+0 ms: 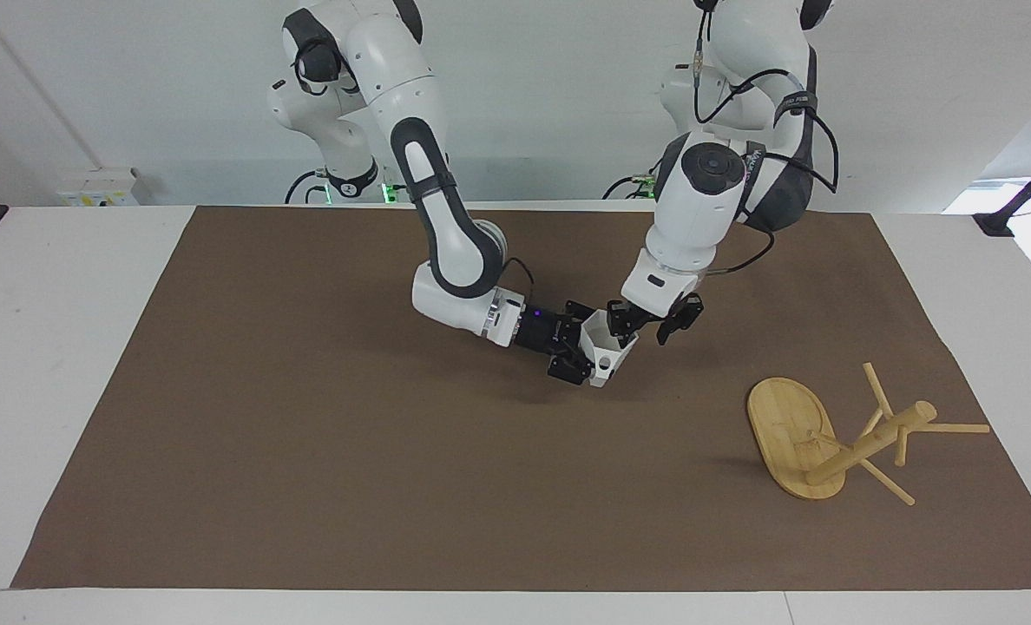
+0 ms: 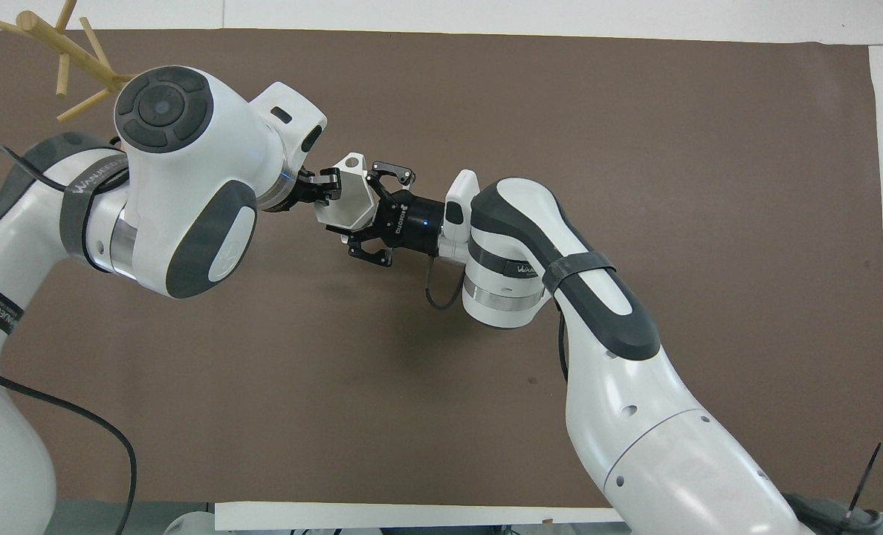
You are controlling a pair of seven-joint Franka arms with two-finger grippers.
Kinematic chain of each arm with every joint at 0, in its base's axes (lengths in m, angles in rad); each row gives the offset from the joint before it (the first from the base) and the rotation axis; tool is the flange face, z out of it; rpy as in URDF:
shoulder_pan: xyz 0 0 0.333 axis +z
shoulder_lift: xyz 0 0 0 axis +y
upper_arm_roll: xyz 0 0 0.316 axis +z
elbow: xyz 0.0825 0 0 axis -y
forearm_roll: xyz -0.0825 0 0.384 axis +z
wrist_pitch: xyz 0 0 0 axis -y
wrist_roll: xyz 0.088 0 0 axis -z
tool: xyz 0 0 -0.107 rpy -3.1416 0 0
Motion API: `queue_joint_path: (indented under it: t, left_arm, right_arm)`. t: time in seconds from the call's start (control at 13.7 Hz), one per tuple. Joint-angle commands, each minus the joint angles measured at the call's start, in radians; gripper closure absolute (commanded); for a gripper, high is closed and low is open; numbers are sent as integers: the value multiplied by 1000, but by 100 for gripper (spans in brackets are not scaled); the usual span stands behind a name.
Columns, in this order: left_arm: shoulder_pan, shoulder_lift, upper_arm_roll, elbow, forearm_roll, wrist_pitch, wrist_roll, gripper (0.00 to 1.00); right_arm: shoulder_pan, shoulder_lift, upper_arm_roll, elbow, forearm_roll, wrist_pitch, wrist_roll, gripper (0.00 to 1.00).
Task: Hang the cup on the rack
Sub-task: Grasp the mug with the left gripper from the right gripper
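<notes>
My gripper will leave the cup (image 2: 351, 206) hanging slanted from a peg when it slides the cup's handle over the peg, because that handle is an open loop (image 2: 351, 163).
The white faceted cup (image 1: 613, 349) is held above the middle of the brown mat (image 1: 307, 417), tipped on its side with its mouth toward the left arm's end. My right gripper (image 1: 588, 342) is shut on the cup's base end. It also shows in the overhead view (image 2: 367, 215), with the cup (image 2: 348, 199). My left gripper (image 1: 643, 327) is open at the cup's rim, with one finger at the mouth and the other outside. The bamboo rack (image 1: 832, 443) stands upright on the mat at the left arm's end. Only its post and pegs (image 2: 62, 48) show in the overhead view.
The rack's oval base (image 1: 784, 425) lies flat on the mat, its post pointing up and its pegs branching out. White table (image 1: 64, 347) surrounds the mat. A black cable (image 2: 77, 423) trails beside the left arm.
</notes>
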State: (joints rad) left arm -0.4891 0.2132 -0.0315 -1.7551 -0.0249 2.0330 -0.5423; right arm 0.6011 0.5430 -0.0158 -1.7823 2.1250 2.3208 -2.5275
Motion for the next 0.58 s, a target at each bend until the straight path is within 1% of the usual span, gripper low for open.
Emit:
queue_joint_path:
  t: [0.0, 0.07, 0.29, 0.36, 0.44, 0.51]
  left_arm:
    - [-2, -35, 5, -72, -39, 65, -27, 96]
    - [-3, -40, 7, -83, -49, 68, -36, 100]
    - [1, -43, 5, -84, -59, 75, -56, 100]
    - [1, -41, 5, -81, -72, 78, -56, 100]
    - [3, -38, 7, -77, -81, 82, -58, 100]
    - [3, -37, 7, -70, -84, 82, -59, 100]
  right_arm:
    - [0, -14, -3, -12, 38, 3, -30, 57]
    - [0, -14, -3, -12, 44, 3, -30, 57]
    - [0, -14, -3, -12, 44, 3, -30, 56]
    - [0, -14, -3, -12, 46, 3, -30, 48]
    - [-1, -14, -1, -12, 50, 8, -22, 23]
    - [-4, -12, -1, -12, 62, 23, -19, 0]
